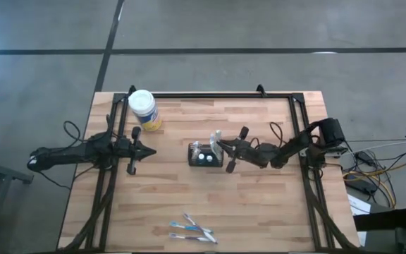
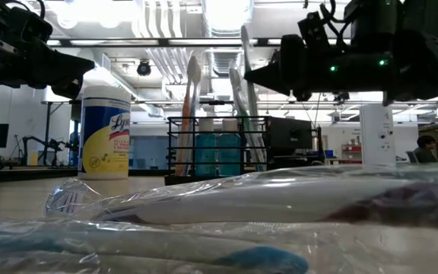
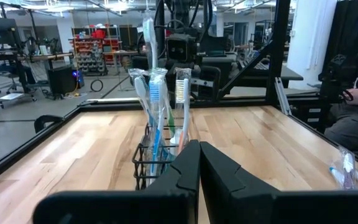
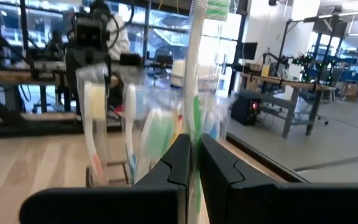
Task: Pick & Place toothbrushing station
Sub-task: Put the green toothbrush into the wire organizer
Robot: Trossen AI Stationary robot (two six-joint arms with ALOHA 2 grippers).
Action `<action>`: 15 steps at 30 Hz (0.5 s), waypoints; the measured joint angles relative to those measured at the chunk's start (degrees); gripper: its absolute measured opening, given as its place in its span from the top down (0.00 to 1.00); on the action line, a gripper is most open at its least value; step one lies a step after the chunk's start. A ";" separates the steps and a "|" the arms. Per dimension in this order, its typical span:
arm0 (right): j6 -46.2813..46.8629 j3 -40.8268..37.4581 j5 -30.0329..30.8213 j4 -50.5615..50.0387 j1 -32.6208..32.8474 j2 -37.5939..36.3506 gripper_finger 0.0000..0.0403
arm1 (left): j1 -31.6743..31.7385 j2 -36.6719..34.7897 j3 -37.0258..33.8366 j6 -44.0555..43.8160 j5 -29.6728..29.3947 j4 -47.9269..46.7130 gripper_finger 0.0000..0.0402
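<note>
My right gripper should open to let the toothbrush drop deeper into the caddy (image 2: pixel 255 143) and then pinch it near its head, because the white-and-green toothbrush's head (image 2: pixel 245 35) stands higher than the other brushes.
The toothbrushing station, a small black wire caddy (image 1: pixel 201 155) (image 2: pixel 204 148) (image 3: pixel 146 163), stands on its base at the table's middle, with several plastic-wrapped toothbrushes upright in it. My right gripper (image 1: pixel 221 147) (image 4: pixel 192 149) reaches in level from the table's right, above the caddy's right end. It is shut on a wrapped white-and-green toothbrush (image 4: pixel 194 74) (image 2: pixel 244 53). My left gripper (image 1: pixel 151 150) (image 3: pixel 199 155) waits shut to the left of the caddy, pointing at it and touching nothing. My right gripper pinches the toothbrush's handle (image 4: pixel 195 134) between its two fingers, through the clear wrapper. The fingers come level from the table's right side and lie across the brush. The brush stands upright, its head end well above the fingers and its lower end down at the caddy among the other brushes.
A yellow wipes tub with a white lid (image 1: pixel 144 109) (image 2: pixel 105 129) stands at the far left of the table. Wrapped toothbrushes (image 1: pixel 192 229) (image 2: pixel 242 205) lie near the front edge. A black rail (image 1: pixel 210 94) frames the table. A person (image 3: pixel 353 118) sits beyond the table's edge.
</note>
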 joint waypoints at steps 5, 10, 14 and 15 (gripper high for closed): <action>0.25 1.33 0.05 0.53 -0.09 3.53 0.97 | 0.00 0.36 0.00 0.00 0.00 0.24 0.97; 2.76 1.36 0.15 0.81 -0.07 5.59 0.97 | 0.00 0.42 0.00 -0.23 0.00 0.31 0.97; 3.39 1.38 0.15 0.43 -0.04 5.86 0.96 | 0.00 0.42 0.00 -0.64 0.00 0.35 0.97; 3.88 1.38 0.14 0.14 -0.02 5.86 0.95 | 0.00 0.42 0.00 -0.63 0.00 0.37 0.97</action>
